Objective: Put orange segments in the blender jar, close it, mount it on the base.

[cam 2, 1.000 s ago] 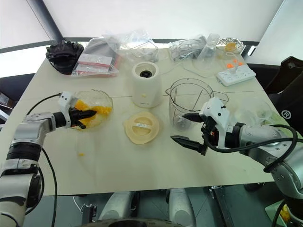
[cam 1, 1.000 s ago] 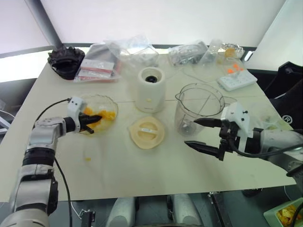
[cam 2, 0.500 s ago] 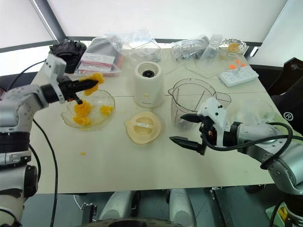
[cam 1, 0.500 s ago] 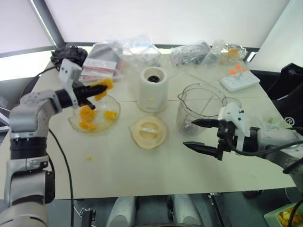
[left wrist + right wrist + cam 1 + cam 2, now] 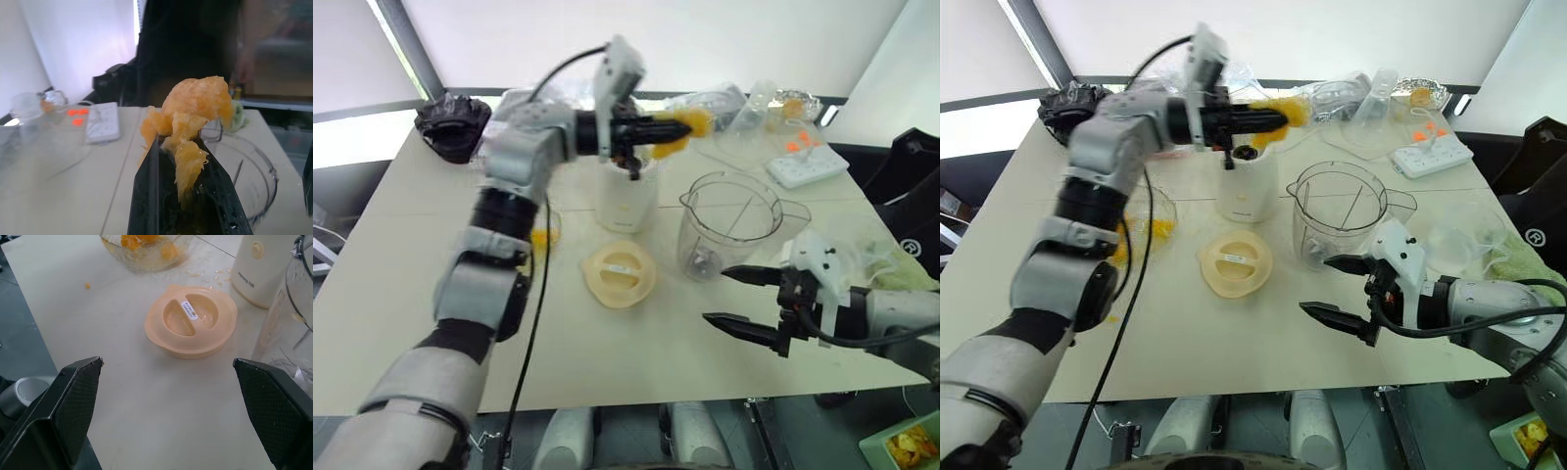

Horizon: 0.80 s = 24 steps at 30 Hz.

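I am holding the orange segments higher than the blender jar's rim, so I should keep moving my left gripper across and let them go over the blender jar's opening [image 5: 732, 207].
My left gripper [image 5: 658, 129] is shut on a clump of glossy orange segments [image 5: 691, 121], held level in the air above the cream-white base [image 5: 626, 201], left of the blender jar [image 5: 730, 227]. In the left wrist view the orange segments [image 5: 194, 115] bulge out past the black fingers [image 5: 146, 196], and the jar's rim [image 5: 264, 171] lies beyond. The clear jar stands upright and open on the table. More segments lie in the scalloped glass bowl [image 5: 1157, 225], partly hidden by my left arm. My right gripper [image 5: 717, 297] hovers open in front of the jar, holding nothing.
The flat cream lid [image 5: 619, 274] lies between bowl and jar, also in the right wrist view [image 5: 190, 320]. A small orange bit [image 5: 87, 285] lies on the table. Plastic bags [image 5: 558, 103], a black object [image 5: 450, 122] and a white power strip [image 5: 808, 164] line the back.
My left gripper has lifted the orange segments out of the bowl and swung them up and right, to above the base. The right gripper has hardly moved and stays open.
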{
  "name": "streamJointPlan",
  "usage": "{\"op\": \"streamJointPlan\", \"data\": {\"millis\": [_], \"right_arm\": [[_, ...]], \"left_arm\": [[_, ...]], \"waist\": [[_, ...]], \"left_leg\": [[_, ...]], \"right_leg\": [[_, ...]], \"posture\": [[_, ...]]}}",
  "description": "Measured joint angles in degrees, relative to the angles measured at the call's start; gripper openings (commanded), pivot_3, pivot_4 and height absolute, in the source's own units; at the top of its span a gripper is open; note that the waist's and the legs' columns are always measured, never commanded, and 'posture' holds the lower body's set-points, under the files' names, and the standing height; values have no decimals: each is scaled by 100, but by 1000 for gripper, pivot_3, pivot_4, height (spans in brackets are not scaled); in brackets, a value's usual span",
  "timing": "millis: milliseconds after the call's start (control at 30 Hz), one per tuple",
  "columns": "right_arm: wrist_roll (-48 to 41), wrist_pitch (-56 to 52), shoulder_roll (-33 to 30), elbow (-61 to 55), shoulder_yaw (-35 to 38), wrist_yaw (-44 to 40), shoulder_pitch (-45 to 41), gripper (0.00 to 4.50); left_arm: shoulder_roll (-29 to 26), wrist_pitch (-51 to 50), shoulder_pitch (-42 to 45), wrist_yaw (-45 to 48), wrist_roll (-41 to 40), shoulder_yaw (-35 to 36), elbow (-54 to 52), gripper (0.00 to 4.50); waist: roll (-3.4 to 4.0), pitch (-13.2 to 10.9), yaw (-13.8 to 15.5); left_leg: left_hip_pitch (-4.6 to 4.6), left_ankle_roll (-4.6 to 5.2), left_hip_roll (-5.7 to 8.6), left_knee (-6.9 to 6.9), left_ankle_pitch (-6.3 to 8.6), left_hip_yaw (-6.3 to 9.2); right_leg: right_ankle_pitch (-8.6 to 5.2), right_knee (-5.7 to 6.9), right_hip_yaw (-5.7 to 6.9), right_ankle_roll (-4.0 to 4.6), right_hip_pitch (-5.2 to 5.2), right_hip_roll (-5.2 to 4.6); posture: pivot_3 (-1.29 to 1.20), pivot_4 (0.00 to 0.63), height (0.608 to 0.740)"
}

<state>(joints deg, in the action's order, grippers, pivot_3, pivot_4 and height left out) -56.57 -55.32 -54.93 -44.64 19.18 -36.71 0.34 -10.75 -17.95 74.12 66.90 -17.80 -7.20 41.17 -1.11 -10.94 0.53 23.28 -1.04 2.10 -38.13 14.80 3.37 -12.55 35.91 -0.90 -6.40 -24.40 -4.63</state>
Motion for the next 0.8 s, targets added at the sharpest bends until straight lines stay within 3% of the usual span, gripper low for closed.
{"op": "streamJointPlan", "data": {"millis": [467,600,800], "right_arm": [[-346,7,157,-468,392,824,585,4500],[-497,7,145,-536,496,958,680,4500],[-690,7,92,-696,805,1136,955,4500]], "left_arm": [[1243,1467,459,39,744,-79,2266,18],[1514,1821,518,-169,891,-45,2590,1337],[1679,2082,532,-366,1058,14,2815,4452]], "waist": [[-4,-3,32],[-4,-3,24],[-4,-3,31]], "left_leg": [[8,2,1,-6,1,4],[8,3,1,-5,2,5],[8,3,0,-5,2,5]], "right_leg": [[2,-5,0,-8,-2,-3],[2,-5,0,-9,-2,-2],[2,-4,0,-10,-2,-2]], "posture": [[0,150,740],[0,150,740],[0,150,740]]}}
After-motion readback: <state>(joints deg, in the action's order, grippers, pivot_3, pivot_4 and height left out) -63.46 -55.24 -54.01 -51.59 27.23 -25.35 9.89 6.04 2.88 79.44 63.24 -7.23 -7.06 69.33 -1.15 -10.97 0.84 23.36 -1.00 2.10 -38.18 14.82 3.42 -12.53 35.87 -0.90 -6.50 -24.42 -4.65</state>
